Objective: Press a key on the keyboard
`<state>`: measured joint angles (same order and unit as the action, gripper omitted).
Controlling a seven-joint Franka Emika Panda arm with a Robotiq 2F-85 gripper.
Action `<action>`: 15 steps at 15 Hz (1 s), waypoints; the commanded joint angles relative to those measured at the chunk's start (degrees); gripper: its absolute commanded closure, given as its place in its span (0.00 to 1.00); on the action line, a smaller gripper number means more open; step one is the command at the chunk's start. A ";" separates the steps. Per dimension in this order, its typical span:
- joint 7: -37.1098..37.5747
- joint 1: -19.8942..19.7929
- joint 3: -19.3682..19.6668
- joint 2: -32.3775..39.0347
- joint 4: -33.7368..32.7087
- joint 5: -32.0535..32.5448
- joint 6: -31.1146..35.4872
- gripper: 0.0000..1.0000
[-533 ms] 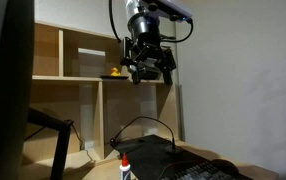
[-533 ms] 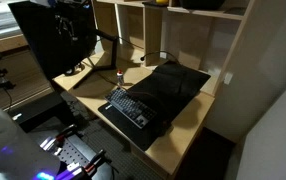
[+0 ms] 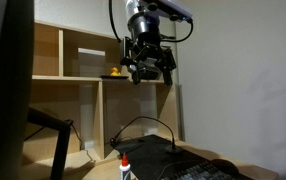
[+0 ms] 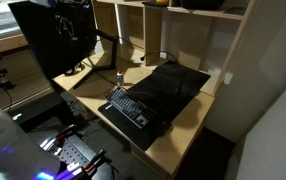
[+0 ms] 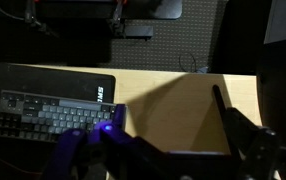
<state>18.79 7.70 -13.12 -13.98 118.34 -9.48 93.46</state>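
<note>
My gripper is high above the desk (image 5: 168,102) next to the keyboard, so I need to turn my wrist and move down toward the keyboard (image 4: 131,106) before I press a key.
The keyboard (image 4: 130,108) is flat and black with rows of small dark keys. It lies on a black mat (image 4: 173,85) on the wooden desk. It also shows at the bottom edge of an exterior view (image 3: 208,172) and at the left of the wrist view (image 5: 53,112). My gripper (image 3: 150,68) hangs high above the desk at shelf height, fingers pointing down, open and empty. In the wrist view its fingers (image 5: 167,98) frame bare desk to the right of the keyboard, far above it.
A wooden shelf unit (image 3: 83,80) stands behind the desk with a yellow duck (image 3: 113,74) on it. A small white bottle with a red cap (image 3: 125,168) stands left of the mat. A dark monitor (image 4: 53,40) and cables (image 3: 143,125) are nearby.
</note>
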 commanded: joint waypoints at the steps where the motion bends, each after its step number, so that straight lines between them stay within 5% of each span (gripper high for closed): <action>1: 0.09 0.36 0.32 0.07 -0.13 0.09 -0.13 0.00; 5: -4.49 0.46 -0.19 -0.12 0.33 8.64 3.20 0.00; 10: -19.52 2.17 2.33 -0.27 0.67 1.51 4.00 0.00; 15: -16.70 1.69 1.75 0.09 -0.15 1.85 2.51 0.00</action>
<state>1.96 8.91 -11.79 -13.98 118.35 -7.73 96.12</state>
